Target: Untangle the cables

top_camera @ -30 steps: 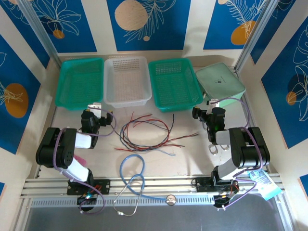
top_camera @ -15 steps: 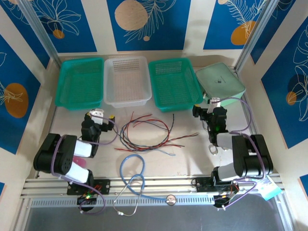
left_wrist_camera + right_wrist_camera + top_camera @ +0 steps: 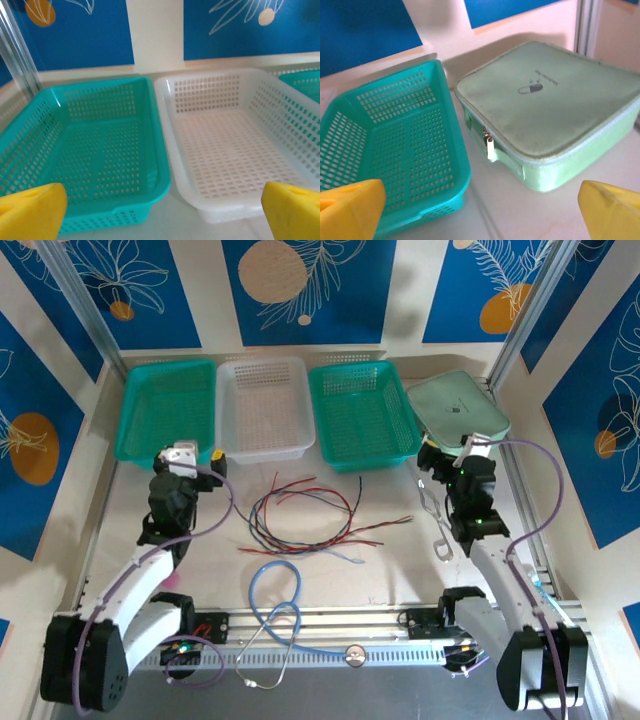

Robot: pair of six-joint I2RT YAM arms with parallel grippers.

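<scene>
I keep moving my open right gripper toward that end and close it there, as the red cable's loose end (image 3: pixel 406 520) sticks out clear of the heap and the forceps.
The cables (image 3: pixel 300 515) are thin red, black and blue-grey wires lying in a loose curled heap on the table's middle. My left gripper (image 3: pixel 190 455) hangs to their upper left, by the front of the baskets. It is open, and its wrist view shows the left gripper (image 3: pixel 162 220) with yellow fingertips (image 3: pixel 30 212) far apart and nothing between them. My right gripper (image 3: pixel 452 452) hangs to the cables' upper right, by the green pouch. The right gripper (image 3: pixel 481 215) is also open and empty there, yellow fingertips (image 3: pixel 610 212) at the frame's corners.
Along the back stand a teal basket (image 3: pixel 132 410), a white basket (image 3: pixel 262 364), a second teal basket (image 3: pixel 350 368) and a pale green zipped pouch (image 3: pixel 458 410). A thick light-blue looped tube (image 3: pixel 275 590) lies near the front rail. Metal forceps (image 3: pixel 440 530) lie beside the right arm.
Both arms have unfolded and reached away from their bases. The left gripper moved left and back toward the baskets, the right one back toward the pouch. The cables have not moved.
</scene>
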